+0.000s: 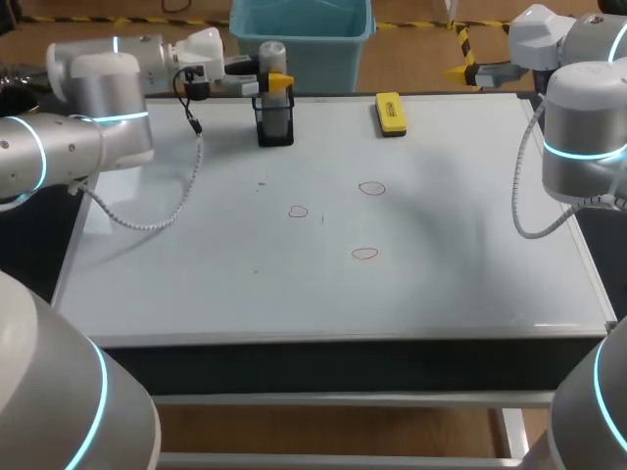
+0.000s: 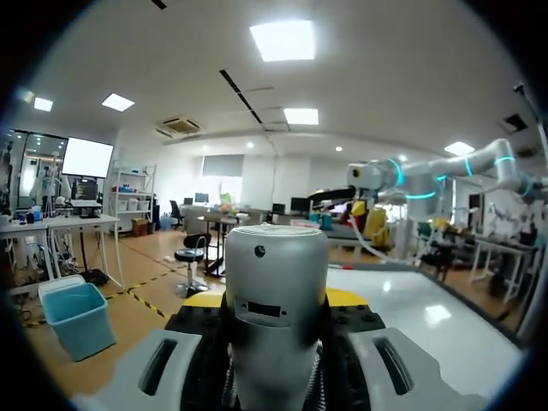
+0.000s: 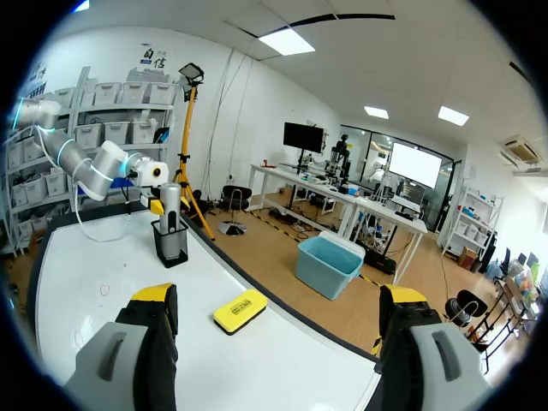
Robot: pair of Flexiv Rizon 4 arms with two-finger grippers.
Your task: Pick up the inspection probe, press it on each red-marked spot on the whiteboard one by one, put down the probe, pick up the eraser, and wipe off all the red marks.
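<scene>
I expect the thin red ring [image 1: 299, 211] nearest the holder to come off cleanly when I wipe it with the eraser, because the whiteboard's glossy surface [image 1: 98, 217] reflects the light.
The silver inspection probe [image 1: 272, 55] stands upright in a black holder [image 1: 275, 125] at the whiteboard's [image 1: 451, 274] far edge. My left gripper [image 1: 277, 82] comes in level from the left and is shut on the probe. In the left wrist view the probe [image 2: 276, 257] fills the space between the gripper's [image 2: 276, 300] yellow tips, which lie against both its sides. Three red rings [image 1: 372, 188] [image 1: 299, 211] [image 1: 364, 254] mark the middle of the board. The yellow eraser [image 1: 391, 113] [image 3: 240, 310] lies at the far edge. My right gripper [image 1: 472, 71] [image 3: 278, 308] hangs open past the far right corner, holding nothing.
The left arm's grey cable [image 1: 162, 213] loops down over the board's left part. The eraser lies a short way right of the holder [image 3: 174, 244]. The board's black front edge [image 1: 343, 357] runs along the near side.
</scene>
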